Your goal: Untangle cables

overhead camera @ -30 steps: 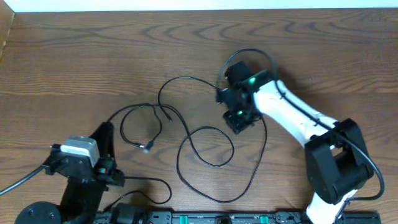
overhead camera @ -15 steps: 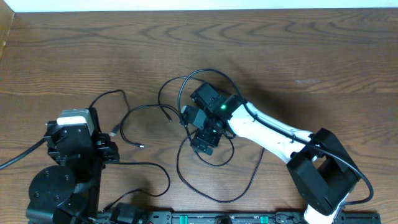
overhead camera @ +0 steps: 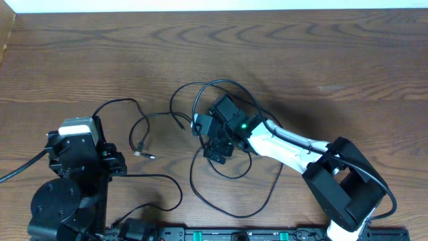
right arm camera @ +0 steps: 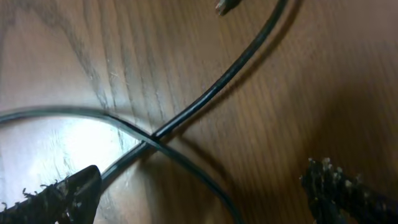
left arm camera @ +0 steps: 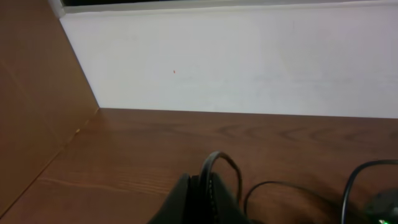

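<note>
The cables cross (right arm camera: pixel 151 142) between the open fingers of my right gripper, so it should close on them there and pull them away together to the right.
Thin black cables (overhead camera: pixel 221 201) lie in overlapping loops across the middle of the table. A silvery plug tip (overhead camera: pixel 141 154) rests left of the loops. My left gripper (overhead camera: pixel 100 122) is at the left, shut on one cable, which arches out from between its fingers (left arm camera: pixel 214 160). My right gripper (overhead camera: pixel 208 138) hangs open just over the tangle. In the right wrist view two cables cross (right arm camera: pixel 153 137) on the wood between its spread fingers (right arm camera: pixel 62 196); the gripper (right arm camera: pixel 200 182) holds nothing. Another plug tip (right arm camera: pixel 227 5) shows at the top edge.
A white wall (left arm camera: pixel 249 62) runs along the table's far edge and a wooden side panel (left arm camera: pixel 31 93) stands at the left. The arms' bases and a black rail (overhead camera: pixel 234 234) line the front edge. Thicker arm wiring (overhead camera: pixel 160 179) trails near the left base.
My right gripper has swung left from the right of the loops to above the crossing and opened. The left arm has drawn back left, pulling its cable that way.
</note>
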`<state>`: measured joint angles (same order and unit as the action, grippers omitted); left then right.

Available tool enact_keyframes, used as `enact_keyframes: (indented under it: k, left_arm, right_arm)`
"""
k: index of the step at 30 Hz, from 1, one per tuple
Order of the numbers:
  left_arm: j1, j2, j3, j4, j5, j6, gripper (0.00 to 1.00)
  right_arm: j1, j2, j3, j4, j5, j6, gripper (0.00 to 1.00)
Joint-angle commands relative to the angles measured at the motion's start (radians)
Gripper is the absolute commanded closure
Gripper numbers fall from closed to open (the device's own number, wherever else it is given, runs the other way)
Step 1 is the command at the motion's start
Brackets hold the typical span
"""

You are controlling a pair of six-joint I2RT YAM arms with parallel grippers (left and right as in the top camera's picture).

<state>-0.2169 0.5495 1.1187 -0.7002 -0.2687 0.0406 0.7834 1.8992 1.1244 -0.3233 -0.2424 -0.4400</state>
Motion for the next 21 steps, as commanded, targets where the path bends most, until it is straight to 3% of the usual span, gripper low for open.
enact_keyframes:
  k: [1, 11, 21]
  left_arm:
    - [0.005, -0.003, -0.002, -0.002, -0.021, -0.005, 0.92]
    - [0.004, -0.003, -0.002, -0.002, -0.02, -0.009, 0.93]
    - [0.004, -0.003, -0.002, -0.003, -0.006, -0.009, 0.93]
  right_arm:
    - [0.02, 0.001, -0.027, 0.002, -0.004, -0.094, 0.0]
    - [0.027, 0.001, -0.106, 0.026, -0.109, -0.092, 0.01]
    - [0.041, -0.004, -0.101, 0.122, -0.093, -0.056, 0.01]
